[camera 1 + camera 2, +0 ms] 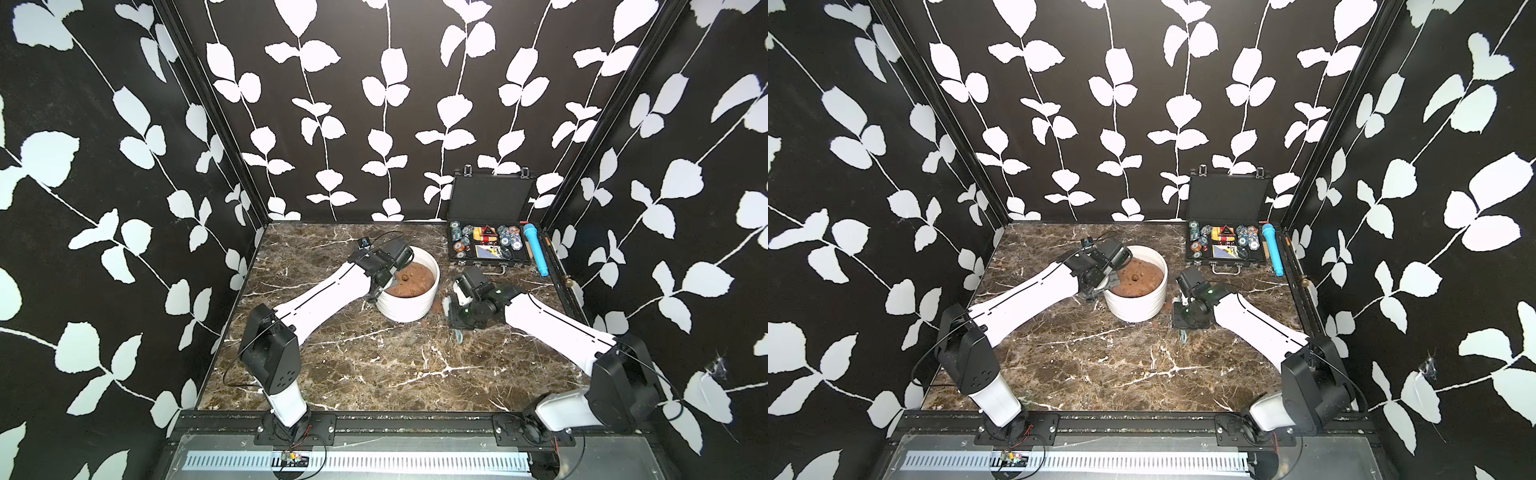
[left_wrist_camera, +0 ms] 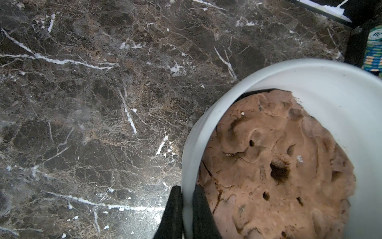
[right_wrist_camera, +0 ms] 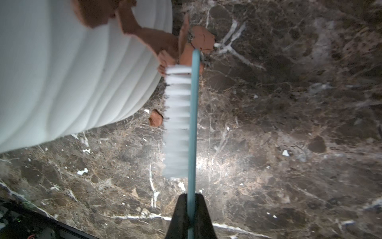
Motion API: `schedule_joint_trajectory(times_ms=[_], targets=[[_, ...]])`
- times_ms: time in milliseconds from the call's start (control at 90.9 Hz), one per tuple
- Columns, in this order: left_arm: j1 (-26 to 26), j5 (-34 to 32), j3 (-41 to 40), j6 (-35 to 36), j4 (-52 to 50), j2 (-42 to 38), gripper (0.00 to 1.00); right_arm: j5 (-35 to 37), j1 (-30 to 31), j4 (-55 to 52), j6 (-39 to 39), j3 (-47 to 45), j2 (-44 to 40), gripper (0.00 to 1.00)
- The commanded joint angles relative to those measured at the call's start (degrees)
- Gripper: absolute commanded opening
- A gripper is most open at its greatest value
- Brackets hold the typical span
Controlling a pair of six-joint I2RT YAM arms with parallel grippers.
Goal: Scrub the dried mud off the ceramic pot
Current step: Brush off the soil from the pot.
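The brush's tip bristles alone touch the dried mud's low end [image 3: 170,59], so next my right gripper brings the brush outward along the pot's side over the remaining mud [image 3: 145,36].
The white ribbed ceramic pot [image 1: 409,307] [image 1: 1136,305] stands mid-table, filled with a lumpy brown mound [image 2: 279,165]. My left gripper [image 2: 187,189] [image 1: 384,282] is shut on the pot's rim [image 2: 206,124], with one finger outside the wall and one inside. My right gripper [image 3: 191,195] [image 1: 455,316] is shut on the teal handle of a brush [image 3: 193,124], just right of the pot. Its white bristles [image 3: 177,124] face the pot wall [image 3: 72,82]. The bristles at the brush's tip reach a reddish-brown smear of dried mud [image 3: 157,41] low on the wall.
Broken mud pieces lie on the marble beside the pot [image 3: 203,38] [image 3: 156,120]. An open black case of coloured chips [image 1: 490,243] stands at the back right, a blue cylinder [image 1: 537,251] beside it. Patterned walls enclose three sides.
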Motion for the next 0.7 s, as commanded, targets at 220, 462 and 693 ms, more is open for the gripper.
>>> schedule_joint_trajectory(times_ms=[220, 462, 693], targets=[[3.59, -1.36, -4.29, 6.44, 2.54, 0.23, 0.00, 2.97, -4.52, -9.91, -8.90, 2.32, -4.60, 0.00], [3.65, 0.34, -4.10, 8.37, 3.58, 1.16, 0.00, -11.15, -2.68, -1.90, -6.46, 1.75, -6.24, 0.00], [3.63, 1.69, -3.55, 8.91, 4.03, 2.01, 0.00, -13.22, 0.15, 0.23, -3.58, 3.43, -4.36, 0.00]])
